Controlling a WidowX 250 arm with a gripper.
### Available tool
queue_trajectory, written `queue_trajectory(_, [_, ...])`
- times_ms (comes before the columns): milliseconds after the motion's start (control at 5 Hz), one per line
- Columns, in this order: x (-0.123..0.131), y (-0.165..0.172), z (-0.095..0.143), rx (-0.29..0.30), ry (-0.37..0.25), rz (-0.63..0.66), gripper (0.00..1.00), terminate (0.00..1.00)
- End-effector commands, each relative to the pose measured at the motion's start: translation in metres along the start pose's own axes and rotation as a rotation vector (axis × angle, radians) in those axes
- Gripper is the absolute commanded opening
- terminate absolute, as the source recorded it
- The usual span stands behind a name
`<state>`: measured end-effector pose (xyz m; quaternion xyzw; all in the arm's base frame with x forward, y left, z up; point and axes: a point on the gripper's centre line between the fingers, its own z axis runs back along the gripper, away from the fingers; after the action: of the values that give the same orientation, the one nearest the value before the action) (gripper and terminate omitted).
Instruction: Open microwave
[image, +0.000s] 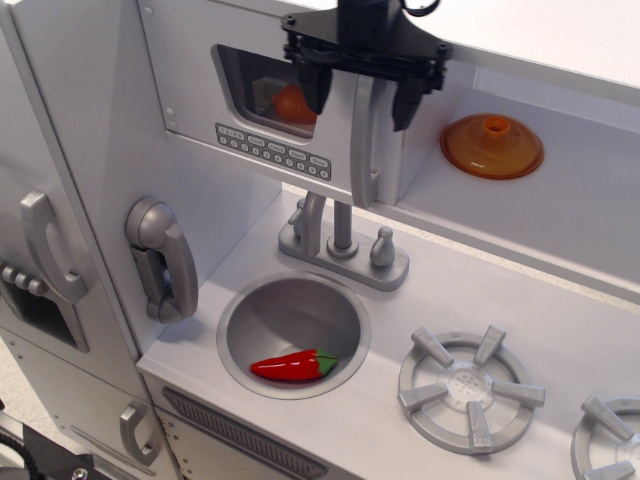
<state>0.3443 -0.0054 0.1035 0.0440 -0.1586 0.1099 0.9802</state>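
The microwave door (334, 130) will swing out to the side over the faucet when I pull, because small screws (170, 113) sit along the door's edge across from the silver handle.
The microwave (270, 120) is a white compartment at the upper middle, with a dark rounded window, a grey button strip (272, 151) and a vertical silver handle (364, 150) at its right edge. Its door looks shut; an orange object shows behind the window. My black gripper (357, 97) hangs from above in front of the door's right side. Its two fingers are spread wide apart, one left of the handle over the window, one right of it. The handle's top sits between them, and nothing is held.
An orange lid (492, 146) lies on the doorless shelf to the right. Below are a silver faucet (343, 240), a round sink (293, 334) holding a red pepper (293, 366), and stove burners (470, 388). A grey phone (162, 258) and the fridge door handle (45, 245) are at left.
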Motion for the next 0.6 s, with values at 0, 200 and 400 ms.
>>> queue_trajectory(0, [0.016, 0.002, 0.015, -0.02, -0.04, -0.009, 0.0, 0.0])
queue_trajectory(200, [0.013, 0.003, 0.017, -0.039, -0.03, -0.021, 0.0, 0.0])
queue_trajectory(400, [0.005, 0.008, 0.018, -0.028, -0.032, -0.056, 0.0, 0.0])
